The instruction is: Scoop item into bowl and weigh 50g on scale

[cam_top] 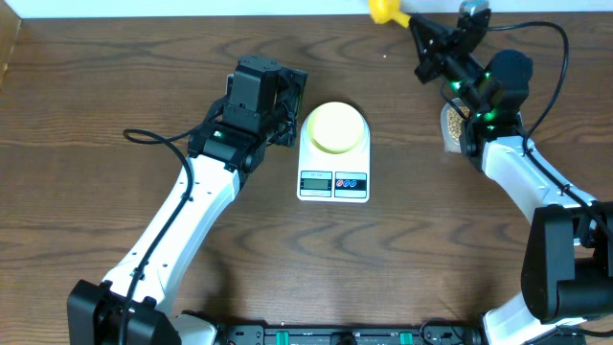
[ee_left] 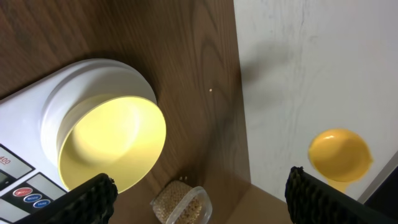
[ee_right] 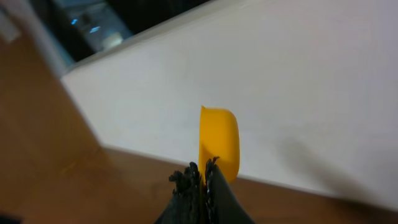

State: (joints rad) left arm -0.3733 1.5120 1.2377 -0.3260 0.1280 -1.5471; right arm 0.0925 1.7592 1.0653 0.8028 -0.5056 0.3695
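The empty scoop [cam_top: 385,11] points away from the beans and past the table's back edge, so the robot's right gripper should swing it back and line it up behind the clear tub [cam_top: 453,129].
The pale yellow bowl [cam_top: 335,127] stands empty on the white scale [cam_top: 333,182] at mid table; both also show in the left wrist view, bowl [ee_left: 112,140] and scale [ee_left: 18,118]. My left gripper [cam_top: 285,105] is open and empty just left of the scale; in its wrist view [ee_left: 199,202] the fingers frame the far tub. The beans [cam_top: 448,123] lie in a clear tub at the right, partly hidden by my right arm, seen too in the left wrist view [ee_left: 177,202]. My right gripper [cam_top: 414,21] is shut on the bright yellow scoop [cam_top: 388,10], held up over the table's back edge [ee_right: 219,140].
A white wall or board [ee_left: 311,74] runs beyond the table's back edge. A single stray bean [ee_left: 211,91] lies on the wood behind the scale. The scale's display and buttons [cam_top: 332,181] face the front. Cables trail from both arms.
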